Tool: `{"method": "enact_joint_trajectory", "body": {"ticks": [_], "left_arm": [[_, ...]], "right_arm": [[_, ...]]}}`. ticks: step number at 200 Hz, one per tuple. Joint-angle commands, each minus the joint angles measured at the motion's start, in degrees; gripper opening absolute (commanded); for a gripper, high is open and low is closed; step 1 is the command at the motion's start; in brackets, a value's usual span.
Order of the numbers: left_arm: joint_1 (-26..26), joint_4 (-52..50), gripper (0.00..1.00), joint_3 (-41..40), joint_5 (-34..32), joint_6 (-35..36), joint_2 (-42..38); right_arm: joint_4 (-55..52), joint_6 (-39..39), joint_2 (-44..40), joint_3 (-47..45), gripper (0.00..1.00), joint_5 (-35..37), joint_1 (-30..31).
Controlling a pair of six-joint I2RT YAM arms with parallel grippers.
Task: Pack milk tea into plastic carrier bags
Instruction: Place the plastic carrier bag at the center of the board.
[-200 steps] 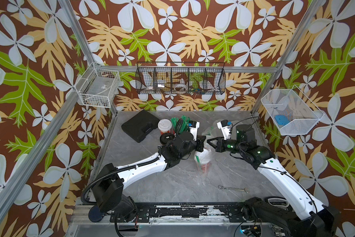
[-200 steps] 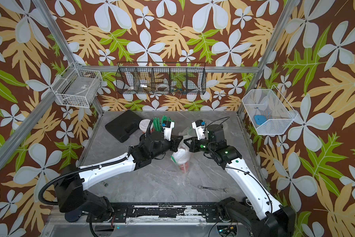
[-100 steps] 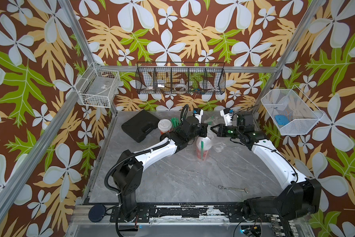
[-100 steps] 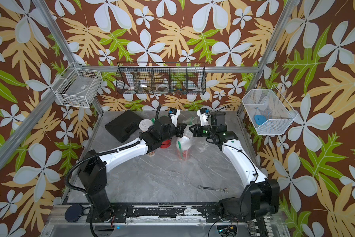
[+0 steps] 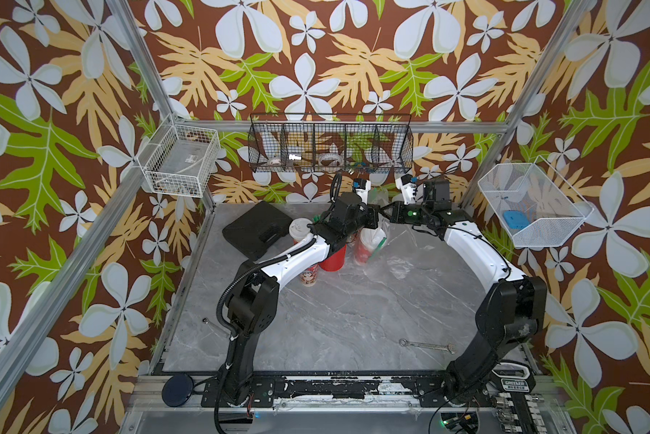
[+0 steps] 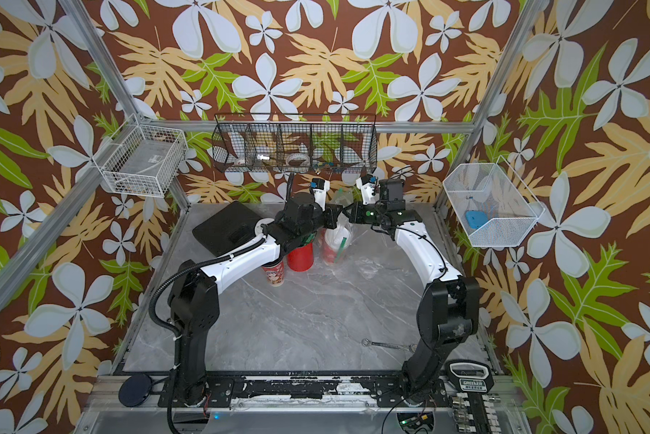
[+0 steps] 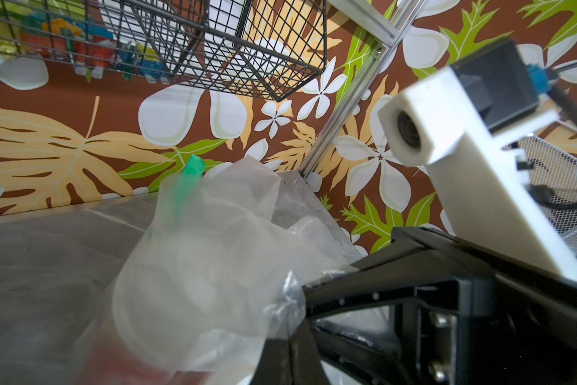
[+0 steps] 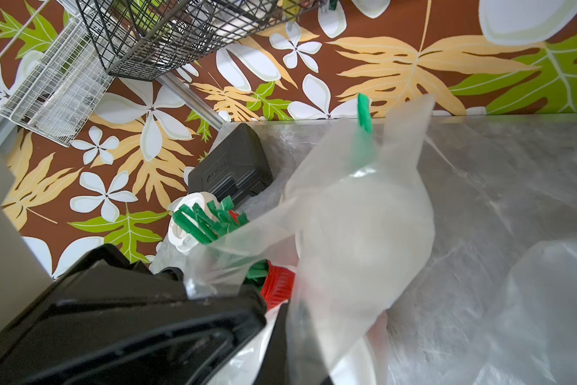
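Observation:
The milk tea cup is lid up inside the bag, so my left gripper should now hold the bag's top edge until the cup stands steady, and then let go.
A clear plastic carrier bag holds one red milk tea cup with a white dome lid and a green straw. My left gripper and right gripper meet tip to tip above it, each shut on the bag's top edge. The film is bunched between the jaws in both wrist views. A black-lidded cup stands under the left forearm. Whether the bagged cup's base touches the table I cannot tell.
A red mesh pot of green straws stands just left of the bag. A black case lies at the back left. A second clear bag lies right of the cup. A wrench lies front right. A wire basket hangs just behind the grippers.
Both arms have stretched toward the back wall, carrying the bag and its cup from mid-table to beside the red pot. Both grippers have stayed shut on the bag.

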Motion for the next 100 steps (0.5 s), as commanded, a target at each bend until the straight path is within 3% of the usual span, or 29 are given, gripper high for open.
{"method": "enact_joint_trajectory", "body": {"ticks": [1,59,100], "left_arm": [[1.4,2.5,0.00,2.3,1.5,0.2,1.9],[5.2,6.4,0.00,4.9,3.7,-2.8,5.9],[6.3,6.0,0.00,6.9,4.7,-3.3,8.5]], "right_arm": [[0.5,-0.4,2.5,3.3,0.00,-0.9,0.0],[-1.3,-0.1,9.9,11.6,0.00,-1.4,-0.1],[-0.1,1.6,12.8,12.6,0.00,-2.2,-0.1]]}}
